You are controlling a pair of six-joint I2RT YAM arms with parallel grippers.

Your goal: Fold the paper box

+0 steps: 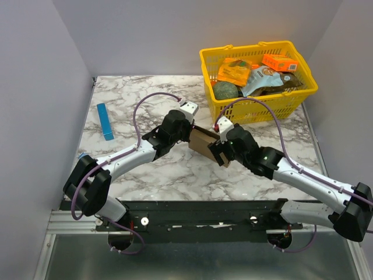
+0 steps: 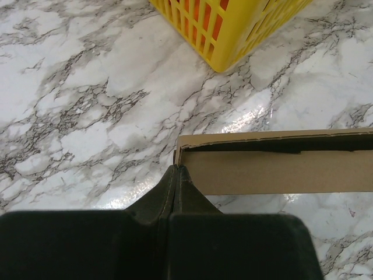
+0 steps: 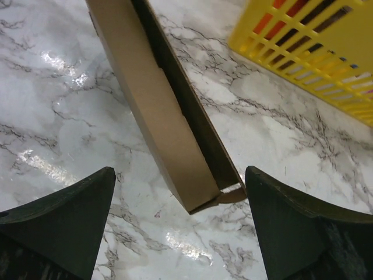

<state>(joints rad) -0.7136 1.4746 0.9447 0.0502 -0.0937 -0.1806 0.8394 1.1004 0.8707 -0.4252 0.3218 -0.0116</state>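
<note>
A dark gap [image 3: 201,140] shows along the paper box's top at its near end. My right gripper should close across that end [image 3: 214,202] and press the box's sides together.
The paper box [image 1: 203,142] is a brown cardboard carton held just above the marble table between my two grippers. In the left wrist view the paper box [image 2: 274,169] stretches off to the right, and my left gripper [image 2: 176,169] is shut on the thin edge at its left corner. The same gripper [image 1: 185,132] shows at the box's left end in the top view. My right gripper [image 3: 179,175] is open, with one finger on each side of the near end of the paper box [image 3: 151,105], apart from it. From above, the right gripper [image 1: 224,153] sits at the box's right end.
A yellow basket [image 1: 262,106] stands at the back right, holding orange boxes [image 1: 280,61] and other packets. Both wrist views catch the basket [image 2: 233,29] [image 3: 315,41] close behind the box. A thin blue strip [image 1: 105,121] lies at the left of the table.
</note>
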